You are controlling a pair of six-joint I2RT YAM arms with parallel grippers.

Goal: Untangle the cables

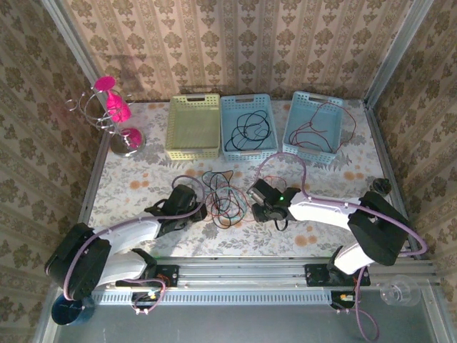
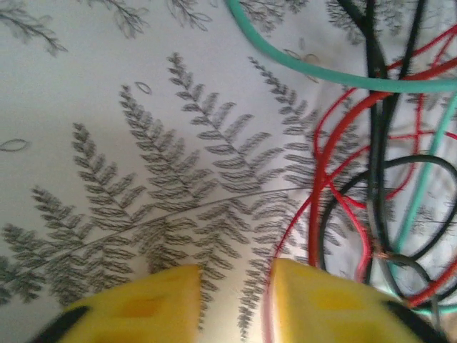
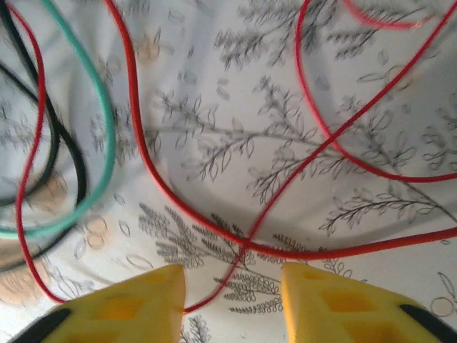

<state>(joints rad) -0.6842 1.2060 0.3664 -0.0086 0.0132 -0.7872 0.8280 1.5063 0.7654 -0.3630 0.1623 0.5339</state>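
The thin red piece of cable passes through the black and teal loops (image 2: 376, 146), so the robot's right gripper should keep the red piece up high while the left gripper works at the tangle (image 1: 225, 203).
A loose tangle of red, black and teal cables (image 1: 223, 200) lies on the floral cloth between the two arms. My left gripper (image 1: 202, 211) sits at the tangle's left edge. In the left wrist view the left gripper (image 2: 235, 300) is open, with a thin red strand (image 2: 296, 214) running along the inside of its right yellow finger (image 2: 321, 307). My right gripper (image 1: 248, 204) is at the tangle's right side. In the right wrist view the right gripper (image 3: 232, 304) is open over crossing red wires (image 3: 246, 243), a thin red strand passing between the fingers; a teal loop (image 3: 107, 136) lies left.
Three baskets stand at the back: a yellow-green one (image 1: 193, 127), a blue one (image 1: 248, 127) holding a black cable, and another blue one (image 1: 313, 127) holding a red cable. A metal stand with pink discs (image 1: 118, 118) is at back left.
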